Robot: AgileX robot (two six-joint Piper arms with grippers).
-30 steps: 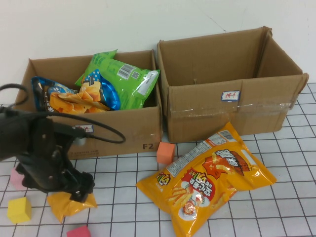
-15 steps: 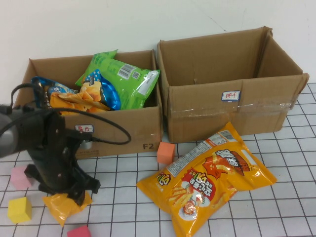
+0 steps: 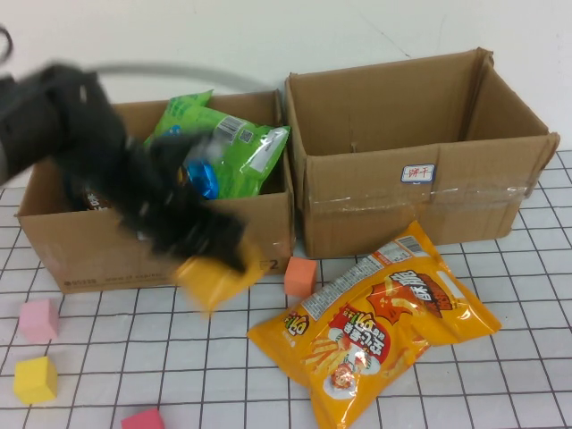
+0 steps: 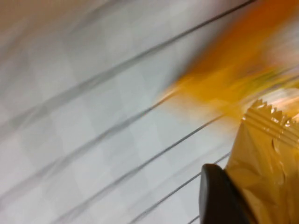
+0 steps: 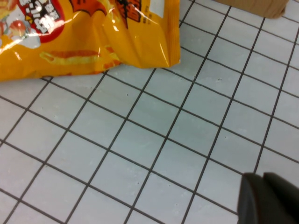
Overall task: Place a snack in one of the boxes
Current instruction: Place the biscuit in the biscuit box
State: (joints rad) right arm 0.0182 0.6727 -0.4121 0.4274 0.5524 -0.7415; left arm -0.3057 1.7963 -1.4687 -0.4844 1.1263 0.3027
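Note:
The small orange snack bag (image 3: 214,281) hangs freely and the empty-looking box (image 3: 366,112) is wide open, so the robot's left gripper should keep going up over the box's rim and let go inside.
My left gripper (image 3: 214,259) is in the air in front of the left box (image 3: 89,259), blurred by motion. It is shut on a small orange snack bag (image 3: 213,284) that hangs below it. In the left wrist view the bag (image 4: 268,163) sits against one dark finger (image 4: 217,198). The left box holds green (image 3: 234,152), blue and orange snack bags. The right box (image 3: 393,201) looks empty. A large orange snack bag (image 3: 375,322) lies flat in front of the right box. My right gripper (image 5: 264,198) is shut and empty, well above the mat near that bag (image 5: 93,37); it is out of the high view.
An orange foam cube (image 3: 300,275) stands in front of the left box's right corner. A pink cube (image 3: 37,320), a yellow cube (image 3: 34,379) and a red cube (image 3: 143,419) lie at the front left. The surface is a white grid mat.
My left arm has risen from the front left of the mat and swung up and right, carrying the small orange bag off the mat to the left box's front wall.

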